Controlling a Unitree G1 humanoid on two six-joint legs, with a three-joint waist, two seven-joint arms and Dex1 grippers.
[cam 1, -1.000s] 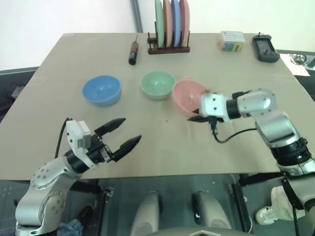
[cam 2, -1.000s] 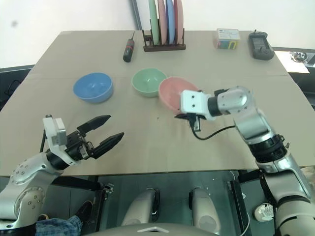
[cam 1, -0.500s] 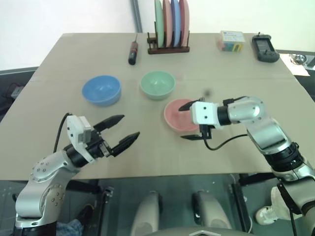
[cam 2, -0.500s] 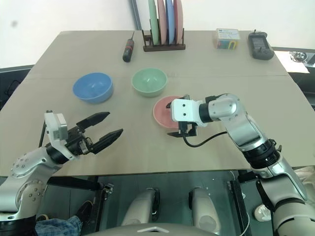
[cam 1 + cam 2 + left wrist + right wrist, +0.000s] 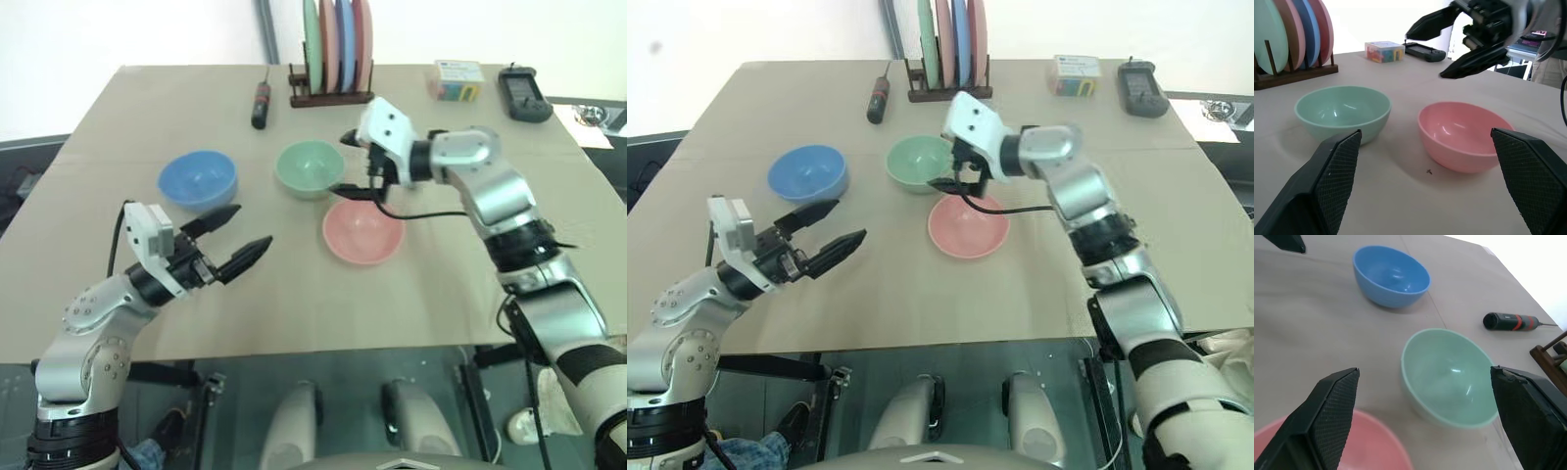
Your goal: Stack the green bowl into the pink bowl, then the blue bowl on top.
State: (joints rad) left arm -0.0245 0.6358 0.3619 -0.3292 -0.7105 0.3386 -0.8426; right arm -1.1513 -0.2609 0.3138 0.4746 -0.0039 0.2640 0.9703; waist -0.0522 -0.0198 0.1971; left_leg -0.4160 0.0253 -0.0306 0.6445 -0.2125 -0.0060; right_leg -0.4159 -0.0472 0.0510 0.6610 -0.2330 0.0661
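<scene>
The pink bowl's opening (image 5: 363,230) is barely wider, so I expect the green bowl (image 5: 310,168) to leave only a thin strip of pink rim in sight when the robot lowers it in.
Three bowls stand upright on the tan table. The blue bowl (image 5: 198,179) is at the left and the green bowl (image 5: 311,168) is in the middle. The pink bowl (image 5: 362,233) stands nearer the front, to the right of the green one. My right gripper (image 5: 345,166) hovers open and empty just right of the green bowl's rim, behind the pink bowl. My left gripper (image 5: 251,225) is open and empty over the front left of the table, pointing toward the bowls. The right wrist view shows the green bowl (image 5: 1449,377) between that gripper's fingers.
At the table's back edge stand a wooden rack of upright plates (image 5: 333,49), a black screwdriver (image 5: 262,103), a small box of coloured pieces (image 5: 458,80) and a black device (image 5: 519,95). Bare tabletop lies in front of the bowls.
My right gripper opened and let go of the pink bowl, which now rests flat nearer the front. The gripper then rose and swung back and left to the green bowl. The left gripper hardly moved.
</scene>
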